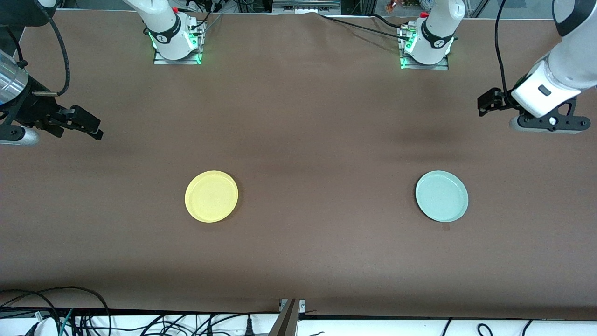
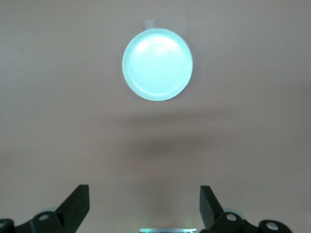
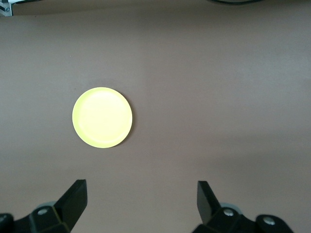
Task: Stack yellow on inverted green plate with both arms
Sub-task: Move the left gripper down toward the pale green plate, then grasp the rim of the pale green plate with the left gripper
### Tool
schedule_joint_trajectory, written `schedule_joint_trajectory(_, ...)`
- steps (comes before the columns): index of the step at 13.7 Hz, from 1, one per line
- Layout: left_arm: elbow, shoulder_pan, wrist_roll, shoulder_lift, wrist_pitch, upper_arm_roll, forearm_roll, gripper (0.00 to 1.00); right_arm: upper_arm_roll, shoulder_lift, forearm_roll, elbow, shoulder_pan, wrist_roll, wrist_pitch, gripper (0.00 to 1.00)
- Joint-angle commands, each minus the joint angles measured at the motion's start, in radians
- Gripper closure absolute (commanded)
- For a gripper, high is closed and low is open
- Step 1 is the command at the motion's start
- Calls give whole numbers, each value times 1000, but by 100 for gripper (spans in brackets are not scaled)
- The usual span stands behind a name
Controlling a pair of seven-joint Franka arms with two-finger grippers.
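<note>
My gripper will lift the plate [image 1: 442,196] free and leave the tape behind, because the tape lies flat just past the green plate's rim.
The yellow plate [image 1: 211,196] lies flat on the brown table, toward the right arm's end. It also shows in the right wrist view [image 3: 102,117]. The pale green plate [image 1: 441,196] lies flat toward the left arm's end, level with the yellow one, and shows in the left wrist view [image 2: 157,64]. My left gripper [image 1: 486,103] is open and empty in the air over bare table near its end; its jaws stand wide apart [image 2: 144,194]. My right gripper [image 1: 94,129] is open and empty over bare table near its end, jaws wide apart [image 3: 142,191]. The plates are well apart.
The two arm bases [image 1: 176,44] [image 1: 425,49] stand along the table's far edge. A small piece of tape [image 1: 446,227] lies just by the green plate. Loose cables [image 1: 84,317] and a metal bracket [image 1: 290,313] run along the near edge.
</note>
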Motion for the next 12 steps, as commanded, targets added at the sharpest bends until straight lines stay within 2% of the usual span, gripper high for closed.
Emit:
schedule_joint_trajectory(1, 30, 38, 15, 117, 94, -4, 22, 0, 0, 12, -4, 26, -3, -5, -17, 0)
schedule_joint_trajectory(6, 27, 78, 100, 347, 404, -4, 19, 0, 0, 12, -2, 26, -2, -5, -17, 0)
schedule_joint_trajectory(12, 29, 154, 270, 595, 697, -4, 21, 0, 0, 12, -2, 26, -3, -7, -20, 0)
